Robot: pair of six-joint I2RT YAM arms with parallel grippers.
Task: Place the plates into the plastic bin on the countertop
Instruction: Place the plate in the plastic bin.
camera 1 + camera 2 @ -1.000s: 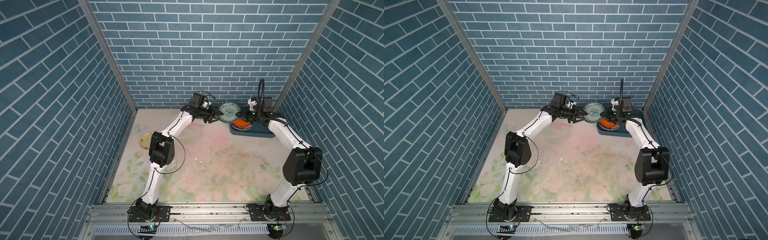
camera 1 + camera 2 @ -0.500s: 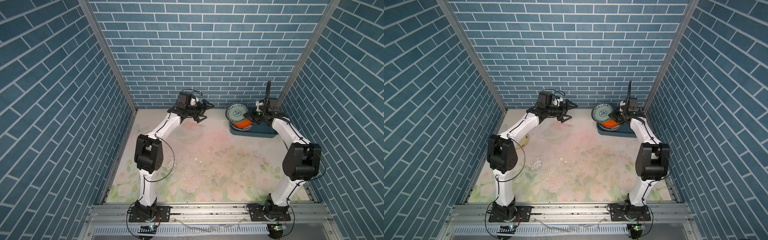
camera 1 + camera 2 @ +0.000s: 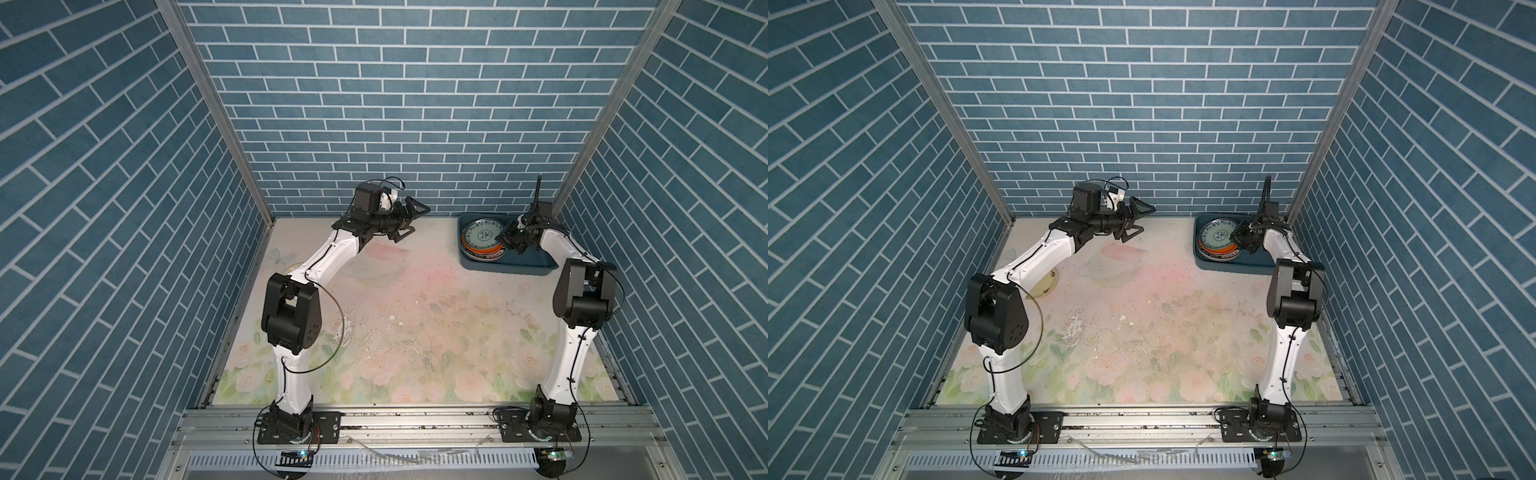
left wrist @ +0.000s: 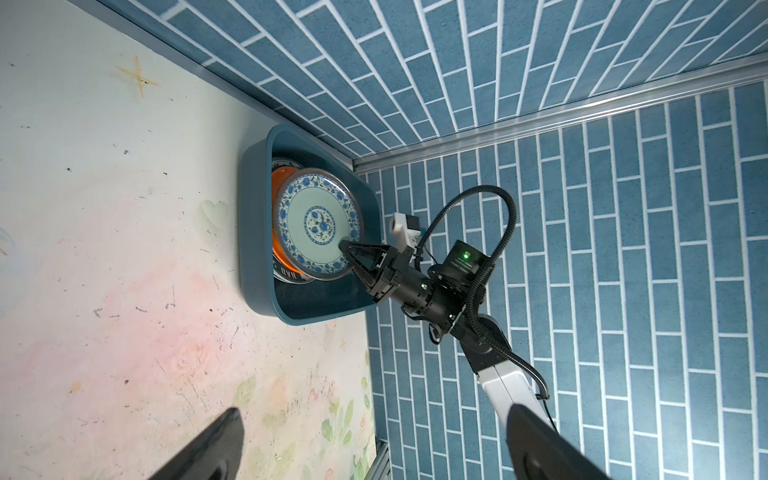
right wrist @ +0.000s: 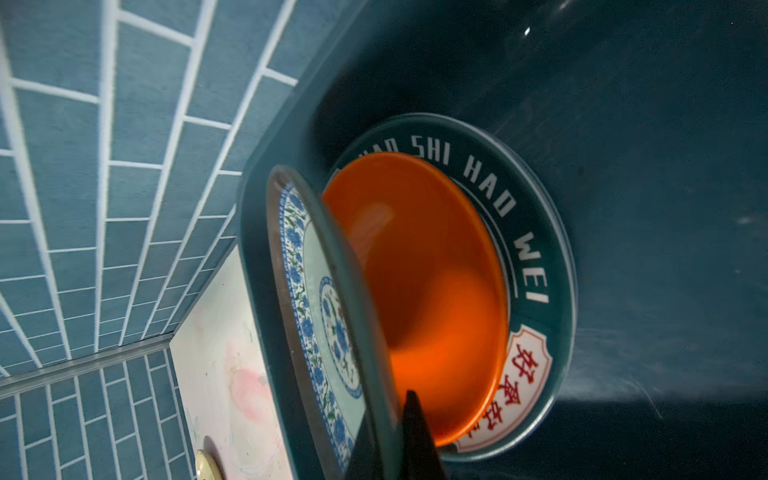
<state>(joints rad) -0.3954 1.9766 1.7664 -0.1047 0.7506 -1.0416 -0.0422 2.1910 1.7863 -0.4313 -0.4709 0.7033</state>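
My left gripper should lift the cream-yellow plate (image 3: 1044,285) and hand it to my right gripper, because the plate lies on my left gripper's side, far from the bin (image 3: 1251,259).
The blue-patterned plate (image 3: 482,237) (image 3: 1219,237) (image 4: 318,224) (image 5: 316,299) is held by its rim in my shut right gripper (image 3: 505,240) (image 3: 1239,237) (image 4: 345,245) (image 5: 388,415), tilted over the orange plate (image 5: 436,291). That one lies on a plate with a dark lettered rim (image 5: 528,249) inside the teal plastic bin (image 3: 511,266) (image 3: 1237,268) (image 4: 257,232). My left gripper (image 3: 413,220) (image 3: 1140,222) (image 4: 374,449) hangs open and empty near the back wall. A cream-yellow plate (image 3: 1044,284) (image 5: 208,463) lies on the countertop (image 3: 415,324), partly behind the left arm.
The bin stands in the back right corner against blue brick walls (image 3: 395,104). A grey metal rail (image 3: 415,419) runs along the front edge. Scuffed patches (image 3: 357,328) mark the middle of the floral surface.
My left gripper let go of the blue-patterned plate, opened wide and drew back to the left. The right gripper carried the plate to the right and down over the bin.
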